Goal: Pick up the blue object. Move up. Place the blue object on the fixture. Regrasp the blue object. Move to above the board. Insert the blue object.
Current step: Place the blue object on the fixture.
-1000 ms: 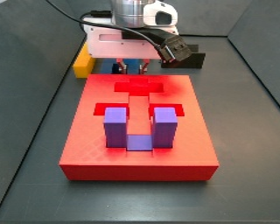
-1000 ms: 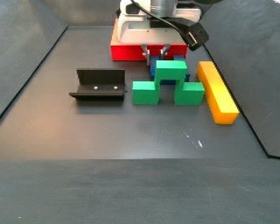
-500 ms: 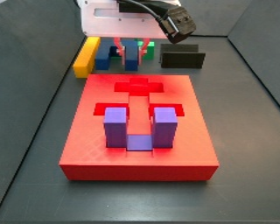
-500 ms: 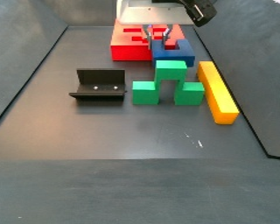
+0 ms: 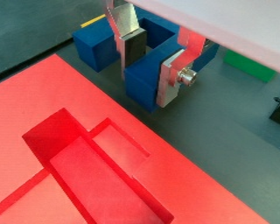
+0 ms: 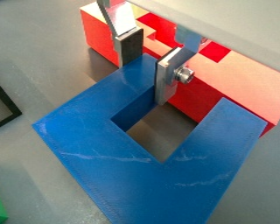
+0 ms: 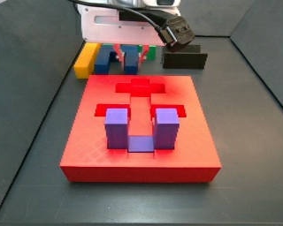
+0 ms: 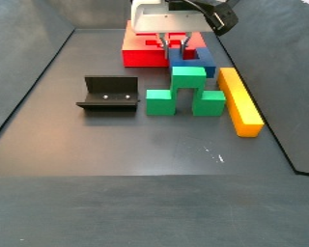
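A green edge (image 7: 152, 53) sticks out past the blue object (image 7: 131, 62), so I expect more of the green block to come into view when I lift the blue object.
The blue object (image 6: 95, 131) is held above the floor between the red board (image 7: 120, 154) and the green block, also seen in a side view (image 8: 199, 58). My gripper (image 6: 149, 83) is closed on it and raised. The fingers straddle one arm of its U: one silver finger (image 6: 170, 80) stands in the notch, the other on that arm's outer side. A wrist view (image 5: 150, 86) shows the blue wall (image 5: 140, 87) between the two pads. The fixture (image 8: 108, 95) stands apart on the floor, and in a side view (image 7: 186, 60) it sits behind the board.
A purple U-shaped block (image 7: 134, 128) stands in the board's near slot. A green stepped block (image 8: 185, 92) and a long yellow bar (image 8: 241, 99) lie next to the blue object. Dark walls ring the floor.
The gripper rose almost straight up, lifting the blue object.
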Motion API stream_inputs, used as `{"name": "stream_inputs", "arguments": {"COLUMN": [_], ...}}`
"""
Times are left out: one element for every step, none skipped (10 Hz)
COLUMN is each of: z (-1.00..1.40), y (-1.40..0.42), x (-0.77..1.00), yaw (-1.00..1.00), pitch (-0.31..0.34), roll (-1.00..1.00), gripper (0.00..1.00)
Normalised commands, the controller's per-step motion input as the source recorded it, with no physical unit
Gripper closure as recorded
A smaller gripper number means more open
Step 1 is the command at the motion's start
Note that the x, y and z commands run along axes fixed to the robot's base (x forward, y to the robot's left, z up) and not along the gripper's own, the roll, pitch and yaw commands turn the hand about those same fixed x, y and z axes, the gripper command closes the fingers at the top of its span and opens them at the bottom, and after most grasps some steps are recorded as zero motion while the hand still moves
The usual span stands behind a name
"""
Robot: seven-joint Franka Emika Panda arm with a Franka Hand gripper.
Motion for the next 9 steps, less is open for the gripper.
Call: {"name": "stream_inputs", "arguments": {"z": [0.67,0.79,0.81,0.73,0.60,0.47,0.31,0.29,0.29], "y": [0.00,0.00,0.00,0.00,-0.06,-0.06,-0.03,0.00,0.01], "x": [0.00,0.09,0.20,0.25,0.43,0.47,0.54,0.75,0.68], "yaw": [-0.13,-0.11,-0.09,-0.06,-0.01,-0.05,-0.14,-0.24,-0.31], "pitch": [0.049,0.197,0.223,0.163,0.077,0.000,0.031,0.246,0.177], "roll": [0.02,0.11,0.04,0.00,0.00,-0.19,-0.40,-0.69,-0.85], "gripper": [1.00,1.00,1.00,1.00,1.00,1.00,1.00,1.00,1.00]}}
